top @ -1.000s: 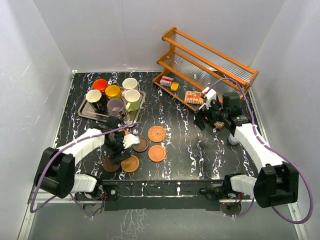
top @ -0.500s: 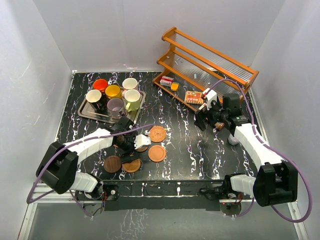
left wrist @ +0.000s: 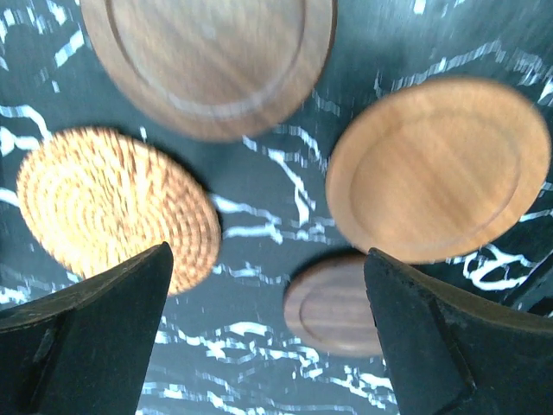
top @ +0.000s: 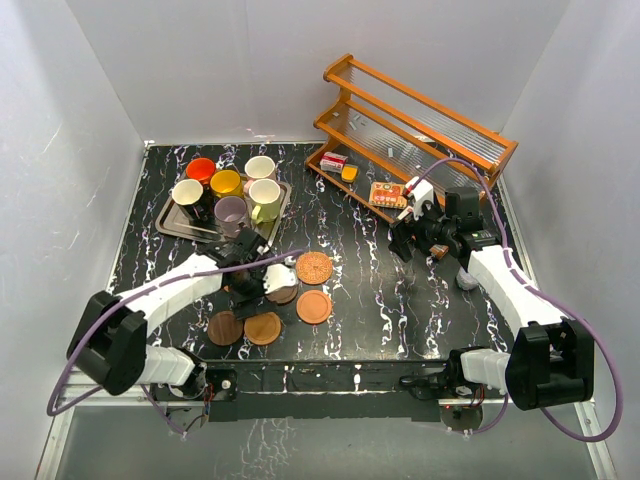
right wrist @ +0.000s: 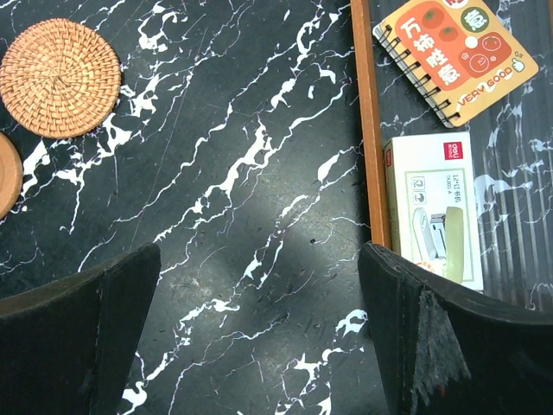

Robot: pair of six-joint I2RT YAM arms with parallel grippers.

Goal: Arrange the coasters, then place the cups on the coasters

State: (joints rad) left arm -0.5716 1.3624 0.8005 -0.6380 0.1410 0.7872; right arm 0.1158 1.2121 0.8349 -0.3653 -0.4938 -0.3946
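Note:
I should use my left gripper to push the orange-brown coaster (top: 263,329) out of the way before I take the dark brown one, because the front orange-brown coaster is touching the dark brown coaster (top: 226,328) next to it.
Several coasters lie front of centre: a woven one (top: 313,267), an orange-brown one (top: 314,306), a dark brown one (top: 225,328) and an orange-brown one (top: 263,328). Another dark brown coaster (top: 286,293) peeks out beside my left gripper (top: 262,283). This gripper hovers open above them; its wrist view shows a woven coaster (left wrist: 117,207), two wooden ones (left wrist: 441,169) (left wrist: 207,60) and a small dark one (left wrist: 341,307) near its empty gap (left wrist: 268,346). Six cups stand on the tray (top: 172,226), among them orange (top: 201,169) and lilac (top: 233,212). My right gripper (top: 405,236) (right wrist: 259,337) is open over bare tabletop.
A wooden rack (top: 415,130) stands at the back right. A spiral notebook (right wrist: 455,52) and a stapler box (right wrist: 432,207) lie on its lowest shelf, just behind my right gripper. A small pale cup (top: 467,278) sits by the right arm.
My left gripper has shifted right from the two front coasters to above the middle ones, still open. The coasters and the right arm have stayed put.

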